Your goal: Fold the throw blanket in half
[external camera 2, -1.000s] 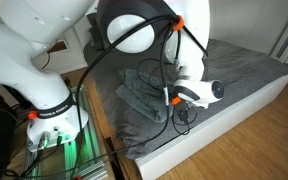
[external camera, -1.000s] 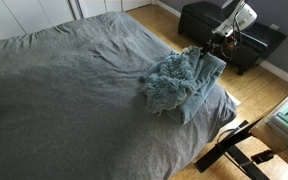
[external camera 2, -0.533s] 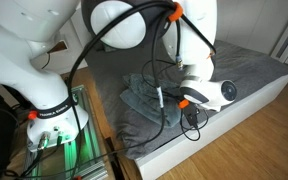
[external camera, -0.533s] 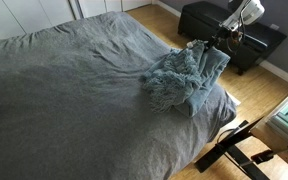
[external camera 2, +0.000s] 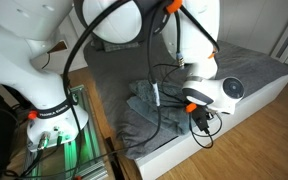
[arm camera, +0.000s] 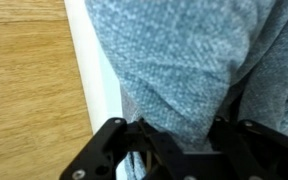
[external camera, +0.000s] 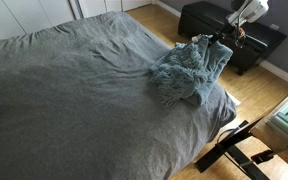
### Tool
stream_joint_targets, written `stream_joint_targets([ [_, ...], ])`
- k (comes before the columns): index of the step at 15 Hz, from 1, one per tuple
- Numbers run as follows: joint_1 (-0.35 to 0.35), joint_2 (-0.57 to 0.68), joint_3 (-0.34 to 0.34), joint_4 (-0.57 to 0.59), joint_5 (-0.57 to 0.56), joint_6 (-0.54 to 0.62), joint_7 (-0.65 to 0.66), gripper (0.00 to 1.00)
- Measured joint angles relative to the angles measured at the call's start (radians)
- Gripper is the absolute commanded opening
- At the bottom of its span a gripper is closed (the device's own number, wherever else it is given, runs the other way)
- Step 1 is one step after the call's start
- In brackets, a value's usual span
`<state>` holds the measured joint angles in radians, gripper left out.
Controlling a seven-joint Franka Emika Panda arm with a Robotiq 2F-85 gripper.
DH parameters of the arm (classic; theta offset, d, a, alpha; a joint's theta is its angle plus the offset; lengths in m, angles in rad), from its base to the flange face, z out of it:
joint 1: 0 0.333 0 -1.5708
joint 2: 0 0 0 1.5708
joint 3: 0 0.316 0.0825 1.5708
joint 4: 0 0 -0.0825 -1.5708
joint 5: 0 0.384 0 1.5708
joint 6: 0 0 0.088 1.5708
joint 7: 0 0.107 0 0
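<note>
The blanket's raised edge is in my gripper out past the bed's white edge (external camera 2: 191, 141), so next I bring it back inward and lay it over the blanket's heap (external camera 2: 158, 103).
The blue-grey throw blanket (external camera: 189, 72) lies bunched in a heap at the corner of the grey bed (external camera: 64, 90), with one edge lifted. It also shows in an exterior view (external camera 2: 149, 103) under the arm. My gripper (external camera: 220, 40) is at the blanket's raised edge near the bed corner, shut on the fabric. In the wrist view the blanket (arm camera: 184, 60) fills the space between the black fingers (arm camera: 114, 140), and my gripper (arm camera: 182, 135) pinches a fold of it.
A black low bench (external camera: 229, 35) stands beyond the bed corner. Wooden floor (arm camera: 29, 90) lies beside the bed's white edge (arm camera: 89, 70). A black frame (external camera: 234, 150) stands at the bed's near side. The robot's white base (external camera 2: 61, 124) stands beside the bed.
My gripper has lifted the blanket edge and moved it along the bed corner; the raised fold stands higher and the heap has shifted with it.
</note>
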<state>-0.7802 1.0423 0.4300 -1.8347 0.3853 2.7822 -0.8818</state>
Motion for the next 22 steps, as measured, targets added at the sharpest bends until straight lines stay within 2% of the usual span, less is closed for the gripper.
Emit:
stream_joint_targets([
  [3, 0.000, -0.040, -0.004, -0.030, -0.013, 0.064, 0.000, 0.08],
  [7, 0.010, -0.125, 0.015, -0.128, -0.050, 0.132, 0.002, 0.08],
  [10, 0.021, -0.197, 0.056, -0.222, -0.086, 0.182, 0.004, 0.08],
  [13, 0.012, -0.260, 0.136, -0.310, -0.118, 0.200, 0.003, 0.08],
  [18, -0.062, -0.306, 0.309, -0.431, -0.142, 0.086, -0.014, 0.08],
  [20, -0.077, -0.308, 0.347, -0.464, -0.142, 0.023, -0.027, 0.08],
  [22, -0.070, -0.307, 0.356, -0.483, -0.142, -0.047, -0.030, 0.08],
])
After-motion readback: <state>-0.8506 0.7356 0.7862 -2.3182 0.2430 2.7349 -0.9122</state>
